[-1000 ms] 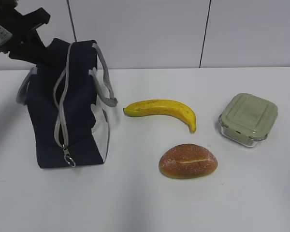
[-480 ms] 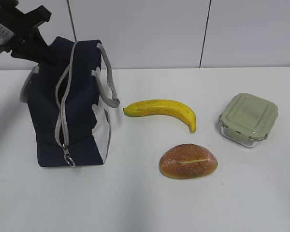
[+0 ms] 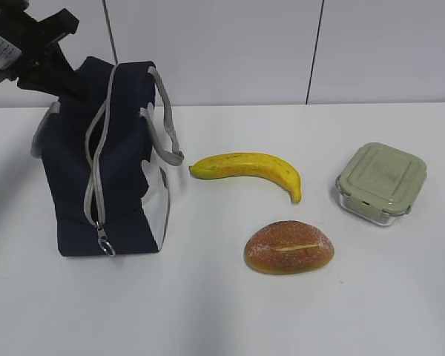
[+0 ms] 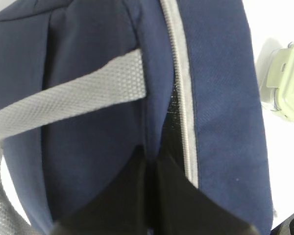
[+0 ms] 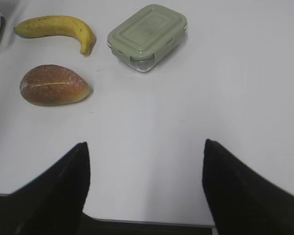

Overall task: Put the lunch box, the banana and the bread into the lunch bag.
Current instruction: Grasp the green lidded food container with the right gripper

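The lunch bag's opening will spread wider when I lower the lunch box in, because the grey zipper's loose edges sag around a narrow gap.
The navy lunch bag stands at the left, its grey zipper partly open along the top and front. My left gripper is at the bag's top rear corner; in the left wrist view it is shut on the navy fabric edge beside the zipper. The banana lies in the middle, the bread in front of it, and the lunch box at the right. My right gripper is open and empty over bare table, near of the bread, banana and lunch box.
The bag's grey strap handles hang one on each side, and one crosses the left wrist view. The white table meets a white panelled wall behind. The table's near edge shows in the right wrist view.
The bag's top has been pulled slightly up and to the right by my left gripper, so the bag stands straighter. In the last half second nothing moved.
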`<action>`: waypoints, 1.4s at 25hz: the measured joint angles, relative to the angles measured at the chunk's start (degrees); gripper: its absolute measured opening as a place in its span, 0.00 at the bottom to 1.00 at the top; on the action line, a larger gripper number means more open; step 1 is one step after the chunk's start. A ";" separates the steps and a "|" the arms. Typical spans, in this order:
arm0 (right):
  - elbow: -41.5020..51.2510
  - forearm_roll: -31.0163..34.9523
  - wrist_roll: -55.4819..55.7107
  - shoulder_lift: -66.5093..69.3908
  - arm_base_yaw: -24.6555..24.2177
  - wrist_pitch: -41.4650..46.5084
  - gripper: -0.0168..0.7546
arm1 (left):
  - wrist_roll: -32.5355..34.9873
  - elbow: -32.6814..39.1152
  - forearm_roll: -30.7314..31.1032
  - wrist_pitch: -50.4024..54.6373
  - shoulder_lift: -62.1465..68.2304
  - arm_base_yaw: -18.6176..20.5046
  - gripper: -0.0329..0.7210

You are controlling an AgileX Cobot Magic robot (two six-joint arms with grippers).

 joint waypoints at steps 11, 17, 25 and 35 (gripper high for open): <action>-4.59 6.36 0.27 19.41 0.00 -6.69 0.71 | 0.00 0.00 0.00 0.01 0.00 0.00 0.04; -7.10 11.83 0.40 36.69 0.00 -11.32 0.71 | 0.00 0.00 0.00 0.06 0.00 0.00 0.04; -13.92 21.00 0.42 56.50 0.00 -16.33 0.71 | 0.09 0.00 0.00 0.12 0.00 0.00 0.04; -24.04 25.34 -1.55 74.65 -1.43 -20.01 0.71 | 0.46 0.00 0.00 0.25 0.00 0.00 0.04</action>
